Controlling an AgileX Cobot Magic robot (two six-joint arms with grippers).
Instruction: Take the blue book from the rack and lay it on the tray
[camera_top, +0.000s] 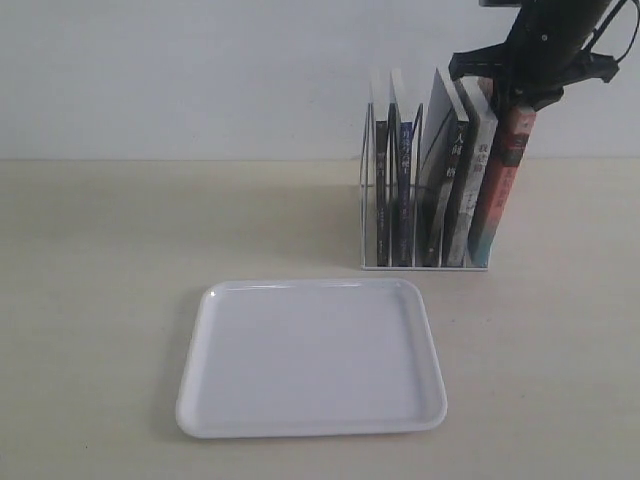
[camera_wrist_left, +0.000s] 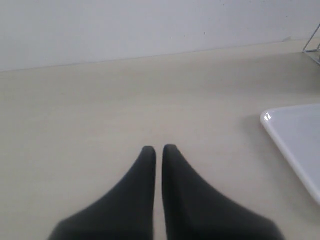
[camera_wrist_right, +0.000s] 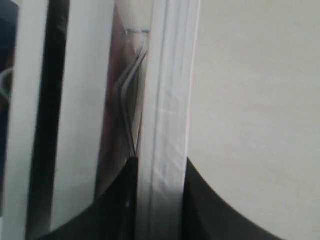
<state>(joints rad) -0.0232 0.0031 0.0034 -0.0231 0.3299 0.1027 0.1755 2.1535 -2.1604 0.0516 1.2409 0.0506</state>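
Next, my right gripper lifts the red book (camera_top: 498, 182) it is holding up from the bottom of the rack (camera_top: 480, 262), though the blue book stands in another slot.
The white wire rack (camera_top: 366, 215) stands at the back right and holds several upright books. The blue book (camera_top: 403, 190), with a dark blue spine and white text, stands in the second slot from the left. My right gripper (camera_top: 515, 100) is at the top of the rightmost book, the red-and-teal-spined one (camera_top: 498, 195). In the right wrist view its fingers (camera_wrist_right: 160, 162) are shut on that book's white page edge (camera_wrist_right: 167, 100). The white tray (camera_top: 310, 360) lies flat in front of the rack. My left gripper (camera_wrist_left: 159, 149) hovers shut over bare table, holding nothing, beside the tray's corner (camera_wrist_left: 295, 135).
A thin black-spined book (camera_top: 381, 205) stands left of the blue one. A black-spined book (camera_top: 457, 190) and a pale-spined one (camera_top: 479, 195) lean between it and the red book. A white wall runs behind the beige table (camera_top: 100, 300).
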